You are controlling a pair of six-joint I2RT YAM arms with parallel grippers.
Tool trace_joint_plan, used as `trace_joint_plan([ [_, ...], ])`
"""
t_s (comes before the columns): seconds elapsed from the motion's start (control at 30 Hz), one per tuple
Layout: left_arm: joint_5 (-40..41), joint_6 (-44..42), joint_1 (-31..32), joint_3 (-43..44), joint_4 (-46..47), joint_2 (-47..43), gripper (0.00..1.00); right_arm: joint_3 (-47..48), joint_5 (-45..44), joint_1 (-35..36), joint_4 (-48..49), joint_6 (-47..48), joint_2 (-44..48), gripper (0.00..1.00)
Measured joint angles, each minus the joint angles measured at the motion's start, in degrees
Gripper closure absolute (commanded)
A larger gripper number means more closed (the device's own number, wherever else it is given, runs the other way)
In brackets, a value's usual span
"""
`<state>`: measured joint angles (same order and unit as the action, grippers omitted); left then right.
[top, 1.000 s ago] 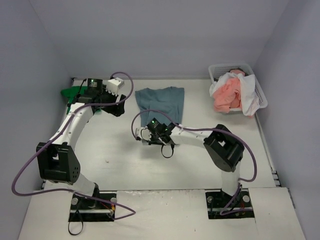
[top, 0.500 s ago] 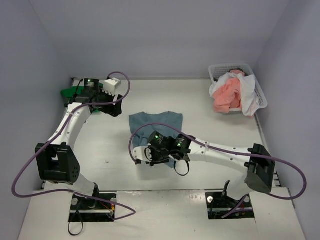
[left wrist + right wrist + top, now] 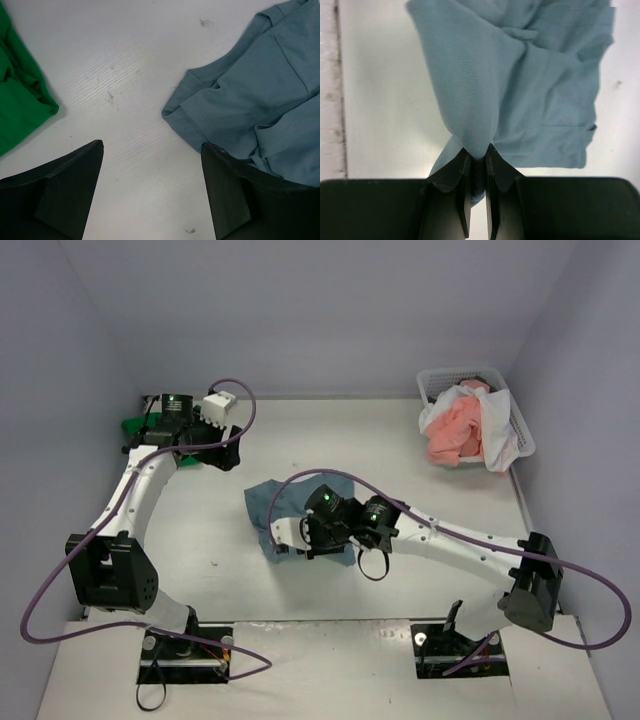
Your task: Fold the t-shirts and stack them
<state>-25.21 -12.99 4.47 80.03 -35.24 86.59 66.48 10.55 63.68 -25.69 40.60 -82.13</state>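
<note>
My right gripper keeps moving, with the light blue t-shirt's near side (image 3: 476,132) pinched, toward its far edge (image 3: 333,477) that lies open ahead, and lets go there.
A light blue t-shirt (image 3: 272,508) lies bunched near the table's middle. My right gripper (image 3: 305,538) is shut on a pinched fold of it, and the cloth (image 3: 545,100) hangs from between the closed jaws of the right gripper (image 3: 477,152), lifted off the table. The left gripper (image 3: 228,452) hovers open at the back left, above bare table. Its fingers (image 3: 75,185) are wide apart with nothing between them, and the blue t-shirt's edge (image 3: 260,95) is off to its right. A bright green t-shirt (image 3: 135,425) lies crumpled at the far left (image 3: 20,105).
A white mesh basket (image 3: 522,435) at the back right holds a salmon pink t-shirt (image 3: 455,435) and a white one (image 3: 495,425) that spill over its rim. Grey walls close in the table on three sides. Purple cables loop off both arms.
My right arm has stretched out and dragged the blue t-shirt toward the near left, bunching it from a flat spread. The left gripper shifted slightly toward the back.
</note>
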Motion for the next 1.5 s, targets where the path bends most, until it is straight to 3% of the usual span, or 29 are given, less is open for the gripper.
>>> trace_joint_plan([
  [0.3, 0.0, 0.0, 0.0, 0.0, 0.0, 0.0, 0.27, 9.9, 3.5, -9.4, 0.2, 4.1, -7.7, 1.0],
  [0.9, -0.2, 0.0, -0.5, 0.0, 2.0, 1.6, 0.27, 24.2, 12.2, -20.6, 1.7, 10.9, -28.7, 1.0],
  [1.5, -0.8, 0.1, -0.6, 0.0, 3.9, 5.6, 0.27, 37.5, 12.9, -23.8, 2.0, 14.4, -37.3, 1.0],
])
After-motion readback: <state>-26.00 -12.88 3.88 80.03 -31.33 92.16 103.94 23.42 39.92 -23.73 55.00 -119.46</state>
